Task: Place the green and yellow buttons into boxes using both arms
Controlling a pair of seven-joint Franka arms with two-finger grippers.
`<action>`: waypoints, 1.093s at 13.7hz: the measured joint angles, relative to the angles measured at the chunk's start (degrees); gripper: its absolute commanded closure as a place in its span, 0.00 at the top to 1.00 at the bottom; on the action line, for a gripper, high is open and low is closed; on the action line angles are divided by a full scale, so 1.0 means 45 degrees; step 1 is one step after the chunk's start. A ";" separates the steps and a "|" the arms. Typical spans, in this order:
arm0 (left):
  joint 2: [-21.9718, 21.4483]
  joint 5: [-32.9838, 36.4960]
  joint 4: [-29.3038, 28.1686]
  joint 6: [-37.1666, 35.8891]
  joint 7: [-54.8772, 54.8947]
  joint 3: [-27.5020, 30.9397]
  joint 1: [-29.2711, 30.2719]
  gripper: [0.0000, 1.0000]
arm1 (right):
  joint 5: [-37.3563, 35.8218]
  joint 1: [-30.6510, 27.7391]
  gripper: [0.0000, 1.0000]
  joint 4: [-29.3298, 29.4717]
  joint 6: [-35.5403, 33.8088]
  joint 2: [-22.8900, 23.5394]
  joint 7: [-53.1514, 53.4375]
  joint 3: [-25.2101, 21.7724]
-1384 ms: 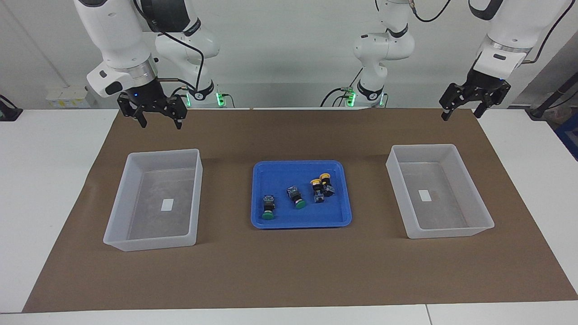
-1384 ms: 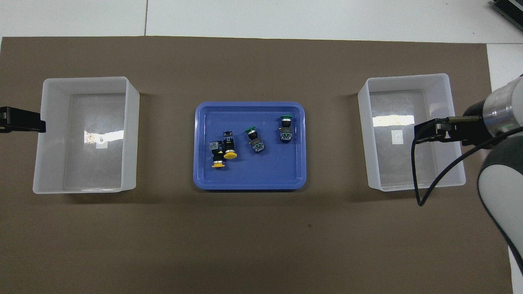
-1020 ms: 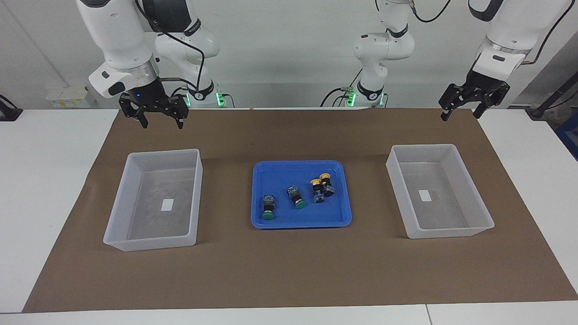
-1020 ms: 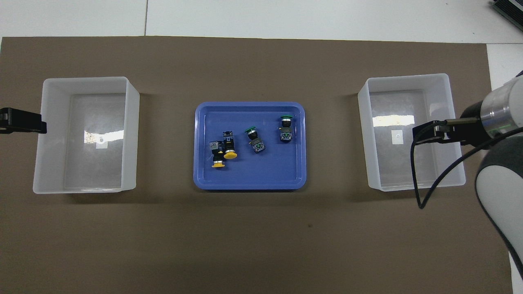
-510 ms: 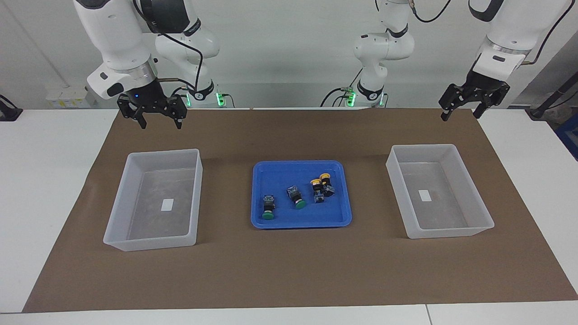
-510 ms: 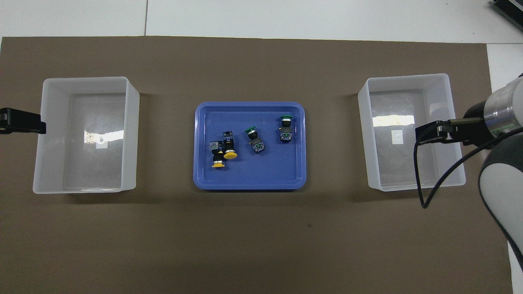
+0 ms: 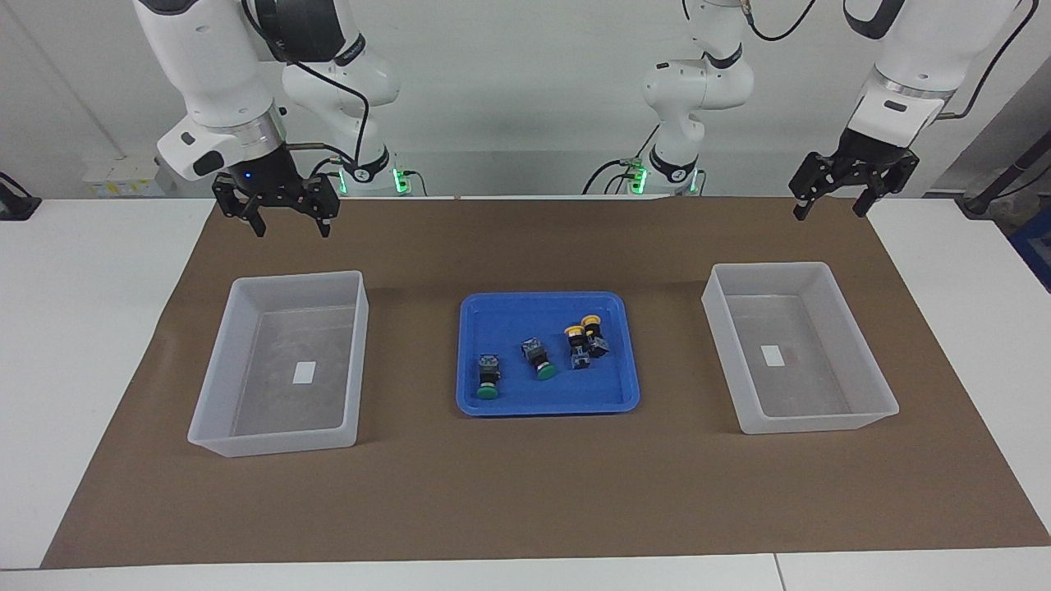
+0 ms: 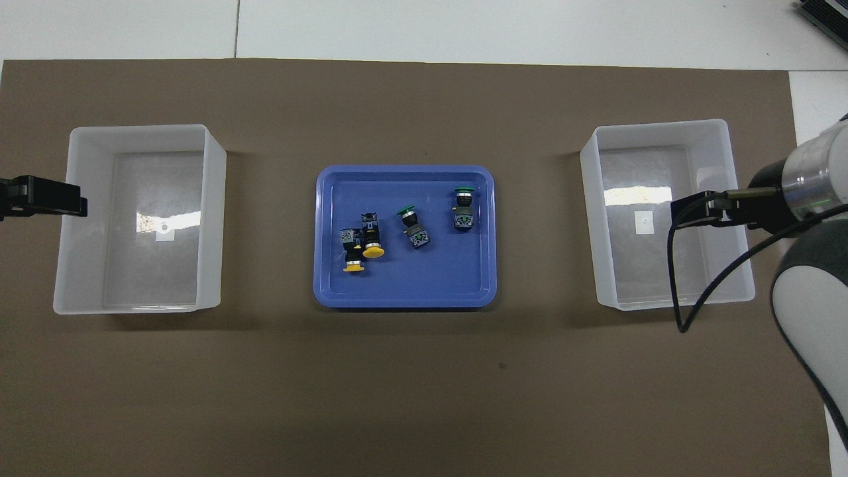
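The outer green button (image 8: 464, 208) is clear of its neighbour. My right gripper should continue to go toward that button's black body (image 8: 463, 217) until the open fingers close on it.
Four buttons lie in the blue tray (image 7: 542, 297) at the middle of the mat. Two have green caps (image 7: 487, 392) (image 7: 546, 371) and two have yellow caps (image 7: 575, 332) (image 7: 589, 320). In the overhead view the green caps (image 8: 405, 212) (image 8: 465, 192) lie toward the right arm's end and the yellow caps (image 8: 373, 252) (image 8: 354, 267) toward the left arm's. One translucent bin (image 7: 271, 439) stands at the right arm's end, its twin (image 7: 813, 421) at the left arm's end; both hold only a white label. My right gripper (image 7: 292, 226) hangs open, high over its bin. My left gripper (image 7: 829, 209) hangs open, high over its bin's outer wall.
A brown mat (image 7: 525, 492) covers the table between white margins. In the overhead view the tray (image 8: 404, 170) sits between the two bins (image 8: 212, 218) (image 8: 593, 218). The right arm's black cable (image 8: 682, 318) dangles over its bin's corner nearest the robots.
My left gripper has shifted a little toward the middle of the table, now over its bin's outer wall. My right gripper has only swayed slightly. The buttons have not moved.
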 measured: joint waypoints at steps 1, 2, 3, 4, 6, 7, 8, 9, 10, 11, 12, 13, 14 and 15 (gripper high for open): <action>-0.0001 0.0000 -0.0022 0.0001 0.0015 0.0001 -0.0019 1.00 | 0.0003 0.0019 1.00 -0.0048 0.0199 0.0000 0.0000 0.0000; -0.0003 0.0000 -0.0085 0.0041 0.0018 0.0002 -0.0053 1.00 | 0.0011 0.0044 1.00 -0.0102 0.0430 0.0000 0.0012 0.0001; -0.0018 -0.0005 -0.0218 0.0223 0.0018 -0.0001 -0.0151 1.00 | 0.0039 0.0112 1.00 -0.0176 0.0685 0.0008 0.0050 0.0002; -0.0056 -0.0010 -0.0409 0.0457 0.0017 -0.0004 -0.0324 1.00 | 0.0051 0.0287 1.00 -0.0279 0.0975 0.0030 0.0239 0.0015; -0.0254 -0.0017 -0.1084 0.1232 -0.0265 -0.0019 -0.0813 1.00 | 0.0052 0.0904 1.00 -0.0633 0.1826 0.0174 0.1056 0.0038; -0.0394 -0.0020 -0.1507 0.1804 -0.0702 -0.0025 -0.1050 1.00 | 0.0052 0.1229 1.00 -0.0805 0.2299 0.0331 0.1405 0.0049; -0.0542 -0.0021 -0.1925 0.2394 -0.1155 -0.0028 -0.1262 1.00 | 0.0052 0.1509 1.00 -0.0929 0.2775 0.0562 0.1750 0.0062; -0.0691 -0.0021 -0.2336 0.2904 -0.1521 -0.0035 -0.1449 1.00 | 0.0052 0.1745 1.00 -0.1015 0.3272 0.0859 0.2033 0.0068; -0.0836 -0.0023 -0.2718 0.3304 -0.1766 -0.0031 -0.1610 1.00 | 0.0052 0.1941 1.00 -0.1061 0.3747 0.1204 0.2219 0.0075; -0.0963 -0.0029 -0.3086 0.3690 -0.2017 -0.0036 -0.1768 1.00 | 0.0052 0.2159 1.00 -0.1082 0.4196 0.1591 0.2394 0.0079; -0.1054 -0.0038 -0.3441 0.4134 -0.2412 -0.0034 -0.1962 1.00 | 0.0052 0.2457 1.00 -0.1100 0.4690 0.2034 0.2760 0.0087; -0.1088 -0.0043 -0.3734 0.4546 -0.2886 -0.0035 -0.2190 1.00 | 0.0046 0.2776 1.00 -0.1111 0.5167 0.2464 0.3187 0.0092; -0.1085 -0.0044 -0.4003 0.4927 -0.3353 -0.0042 -0.2456 1.00 | 0.0041 0.3108 1.00 -0.1119 0.5638 0.2898 0.3590 0.0096; -0.1076 -0.0044 -0.4271 0.5333 -0.3803 -0.0047 -0.2725 1.00 | 0.0031 0.3427 1.00 -0.1124 0.6098 0.3326 0.3927 0.0098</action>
